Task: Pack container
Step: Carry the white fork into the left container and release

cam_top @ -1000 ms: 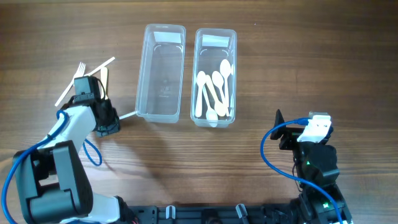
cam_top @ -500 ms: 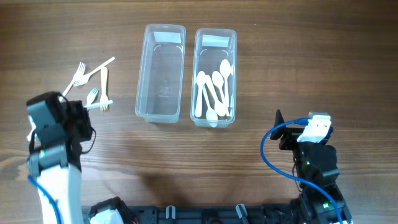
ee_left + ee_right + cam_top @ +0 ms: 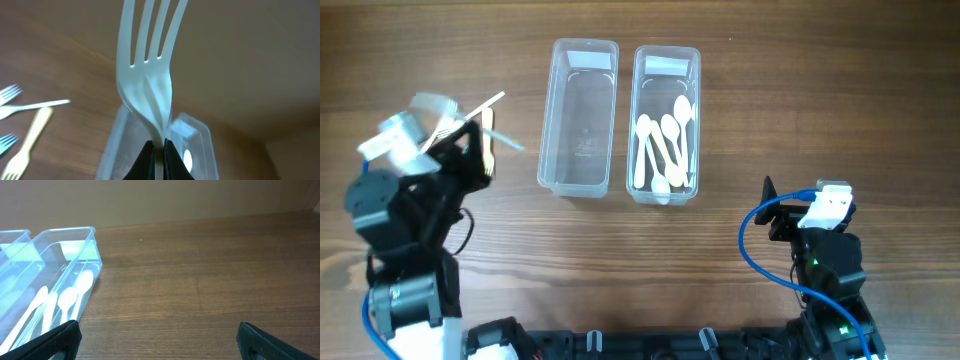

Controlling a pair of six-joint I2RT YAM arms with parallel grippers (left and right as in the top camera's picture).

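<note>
My left gripper should keep carrying the white fork to the open, empty container next to the spoon container until the fork is inside the walls.
A white plastic fork stands tines-up in my left gripper, which is shut on its handle. In the overhead view that gripper is raised over the table's left side, just left of the containers. The left clear container holds nothing. The right clear container holds several white spoons. At the near right my right gripper stands open over bare wood with nothing between its fingers; the spoon container lies to its left.
Loose forks lie on the table at the left: two white ones, a cream one and a bluish one. From overhead they are partly hidden under my left arm; one white handle shows.
My left arm has risen from the table by the loose forks, carrying a fork, and now points toward the containers. The right arm has not moved.
</note>
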